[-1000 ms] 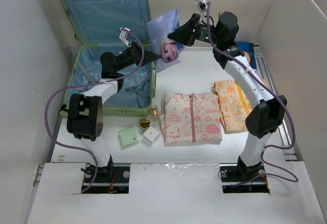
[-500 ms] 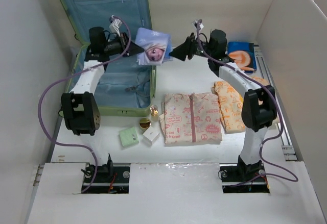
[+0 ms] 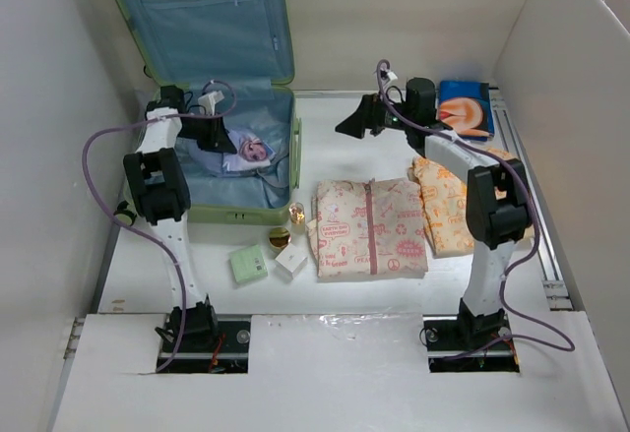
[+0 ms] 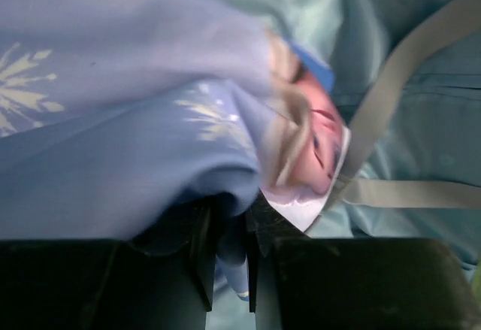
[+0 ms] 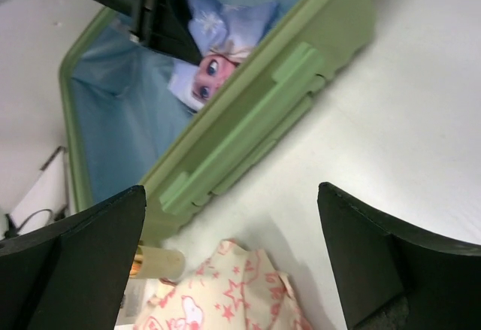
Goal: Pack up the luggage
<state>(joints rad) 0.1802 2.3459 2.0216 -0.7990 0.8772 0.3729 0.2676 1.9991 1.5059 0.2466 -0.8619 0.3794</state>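
Next, my left gripper pulls the cloth's edge back flat over the luggage's base [image 3: 222,172] before it opens and lifts clear, because the blue cartoon-print cloth bunches up [image 4: 218,138] at this gripper.
The luggage [image 3: 291,161] lies open at the back left, its light green shell on the table and its blue-lined lid [image 3: 197,19] upright. Inside its base lies a blue cartoon-print cloth [image 3: 248,149], with my left gripper [image 3: 213,135] shut on its edge. In the left wrist view, a fold of this cloth [image 4: 150,104] is pinched between the jaws of the left gripper [image 4: 229,258]. My right gripper [image 3: 349,125] hangs wide open over the table, right of the luggage. In the right wrist view, nothing is between the right gripper's [image 5: 231,195] fingers, and the luggage [image 5: 255,119] and cloth [image 5: 214,67] show beyond.
A pink-print folded garment [image 3: 369,227] and an orange-print one [image 3: 448,201] lie mid-table. A blue and orange item [image 3: 463,107] sits at the back right. A green box [image 3: 248,263], a white box [image 3: 288,260] and a small bottle [image 3: 296,217] stand by the luggage's front wall. White walls enclose the table.
The right gripper opened and let go of the cloth. The left gripper closed on it and carried it left and down into the luggage's base.
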